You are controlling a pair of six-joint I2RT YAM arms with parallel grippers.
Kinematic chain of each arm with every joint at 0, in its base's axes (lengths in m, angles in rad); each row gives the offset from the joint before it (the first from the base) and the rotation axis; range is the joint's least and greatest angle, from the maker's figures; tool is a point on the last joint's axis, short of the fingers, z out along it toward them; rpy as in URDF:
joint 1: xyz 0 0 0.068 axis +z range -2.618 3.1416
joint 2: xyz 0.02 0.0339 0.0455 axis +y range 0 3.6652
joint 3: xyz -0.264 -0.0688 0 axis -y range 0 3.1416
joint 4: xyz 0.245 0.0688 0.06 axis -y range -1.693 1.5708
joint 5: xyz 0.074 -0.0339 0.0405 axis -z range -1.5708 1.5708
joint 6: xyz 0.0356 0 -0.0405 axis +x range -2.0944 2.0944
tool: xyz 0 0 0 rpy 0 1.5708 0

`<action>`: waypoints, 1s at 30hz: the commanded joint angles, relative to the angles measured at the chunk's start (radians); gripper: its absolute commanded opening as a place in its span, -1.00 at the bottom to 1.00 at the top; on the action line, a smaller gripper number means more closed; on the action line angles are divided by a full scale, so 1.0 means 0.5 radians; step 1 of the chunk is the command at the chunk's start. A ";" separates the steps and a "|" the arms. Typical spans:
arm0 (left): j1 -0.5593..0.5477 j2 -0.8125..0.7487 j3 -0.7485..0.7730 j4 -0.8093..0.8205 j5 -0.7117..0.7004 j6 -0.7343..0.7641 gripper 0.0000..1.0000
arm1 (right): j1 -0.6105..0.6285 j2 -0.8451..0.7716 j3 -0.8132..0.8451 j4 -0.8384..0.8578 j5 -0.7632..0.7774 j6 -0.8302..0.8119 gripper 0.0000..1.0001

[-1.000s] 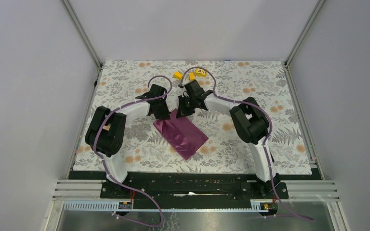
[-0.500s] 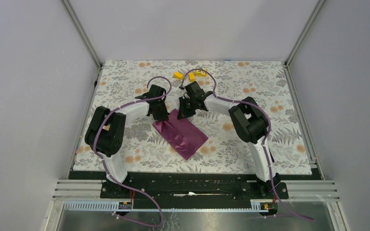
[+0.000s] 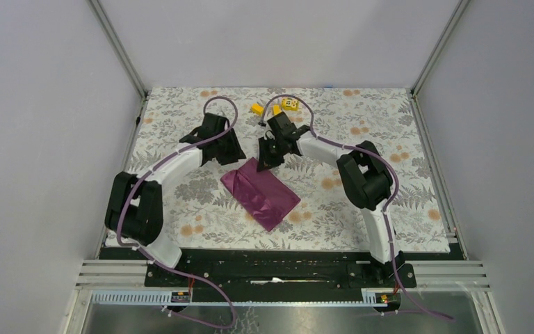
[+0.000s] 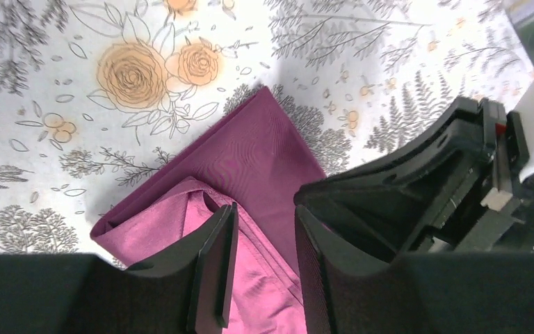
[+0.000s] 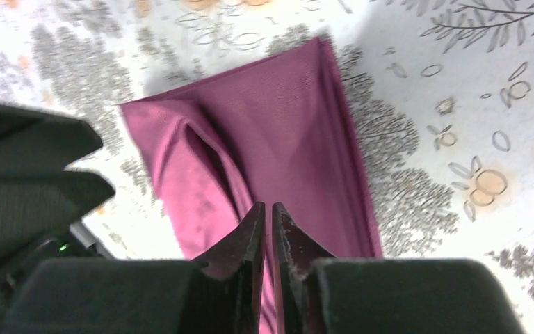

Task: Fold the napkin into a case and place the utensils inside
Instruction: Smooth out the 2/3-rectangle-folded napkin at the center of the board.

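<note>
The fold's hem [image 4: 201,189] puffs up at the napkin's far end, so my left gripper should pinch it there while my right gripper moves in close beside it.
The plum-purple napkin [image 3: 261,193] lies folded into a narrow case on the floral tablecloth, running from the middle toward the near right. Its far end shows a pocket-like fold [image 4: 201,198] [image 5: 205,149]. My left gripper [image 3: 228,151] [image 4: 264,216] hovers just left of that end, open, with only cloth showing below the gap. Over the same far end, my right gripper [image 3: 265,161] [image 5: 266,209] has its jaws shut to a hairline slit, and I see no cloth pinched between them. The utensils are out of view.
Three small yellow blocks [image 3: 257,109] [image 3: 276,110] [image 3: 290,104] lie at the back of the tablecloth [image 3: 181,111], behind the grippers. Grey walls and metal rails close in the table on three sides.
My left gripper has opened and pulled back up and to the left, off the napkin's far end. The right gripper has hardly moved. The napkin lies as before.
</note>
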 commanded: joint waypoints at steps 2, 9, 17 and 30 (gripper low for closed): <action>0.120 -0.149 -0.080 0.053 0.175 0.000 -0.39 | 0.009 -0.317 -0.042 -0.048 -0.286 0.001 -0.56; 0.263 -0.024 -0.293 0.385 0.456 -0.053 -0.82 | 0.043 -0.556 -0.666 0.535 -0.787 0.311 -0.50; 0.293 0.194 -0.462 0.784 0.481 -0.131 -1.00 | 0.043 -0.571 -1.161 0.934 -1.073 0.361 -0.82; 0.297 -0.220 -0.402 0.479 0.465 -0.111 -0.24 | 0.088 -0.461 -0.765 0.662 -0.891 0.290 -0.39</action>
